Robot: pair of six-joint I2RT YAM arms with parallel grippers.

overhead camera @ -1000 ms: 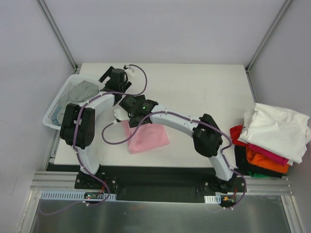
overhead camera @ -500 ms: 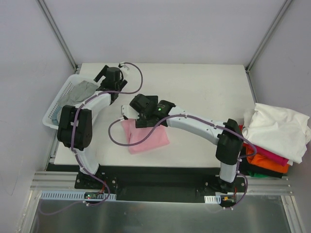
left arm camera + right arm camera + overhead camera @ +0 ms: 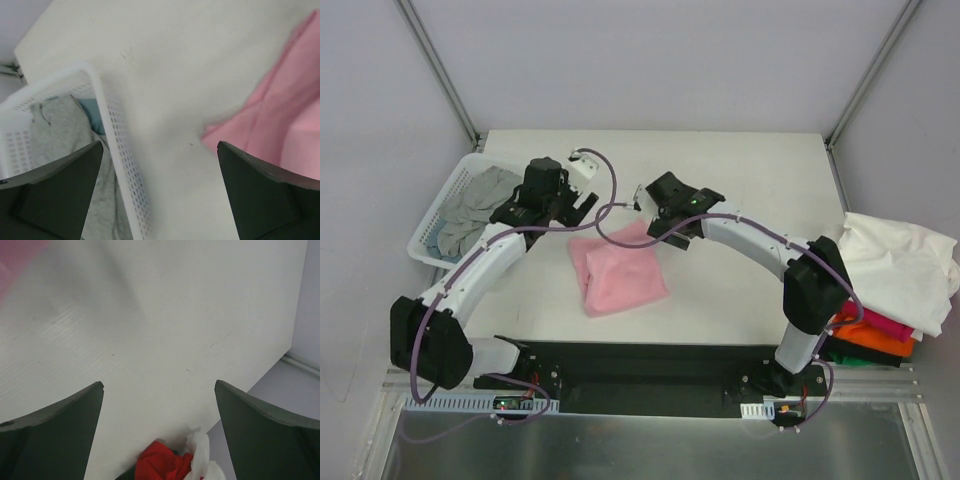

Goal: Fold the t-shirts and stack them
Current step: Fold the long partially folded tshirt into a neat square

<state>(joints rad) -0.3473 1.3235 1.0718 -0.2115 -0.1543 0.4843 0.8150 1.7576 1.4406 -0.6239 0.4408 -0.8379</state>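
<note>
The light pink t-shirt's upper layer [image 3: 622,272] is clear of the basket and the layer's edge is free, so the robot's left gripper should carry on going to that edge [image 3: 591,264] until it closes.
A light pink t-shirt [image 3: 618,272] lies folded on the white table, left of centre; it also shows in the left wrist view [image 3: 280,125]. My left gripper [image 3: 582,202] is open and empty just above the shirt's far-left corner, next to the basket. My right gripper [image 3: 650,207] is open and empty over the shirt's far-right corner. A grey t-shirt [image 3: 480,195] lies crumpled in the white basket [image 3: 428,228]. A pile at the right edge holds a white shirt [image 3: 895,265] on top, with red [image 3: 807,275], magenta [image 3: 875,320], orange [image 3: 865,338] and black [image 3: 820,325] shirts under it.
The lattice basket wall [image 3: 112,150] stands close to my left fingers, with grey cloth [image 3: 55,130] inside. The right wrist view shows bare table [image 3: 165,315] with the red shirt [image 3: 162,462] and the table edge beyond. Grey walls enclose the table.
My right gripper has moved right, from the pink shirt's left corner to its right corner. My left gripper has come nearer, from beside the basket's far-right corner to the shirt's far-left corner. The shirt lies uncovered.
</note>
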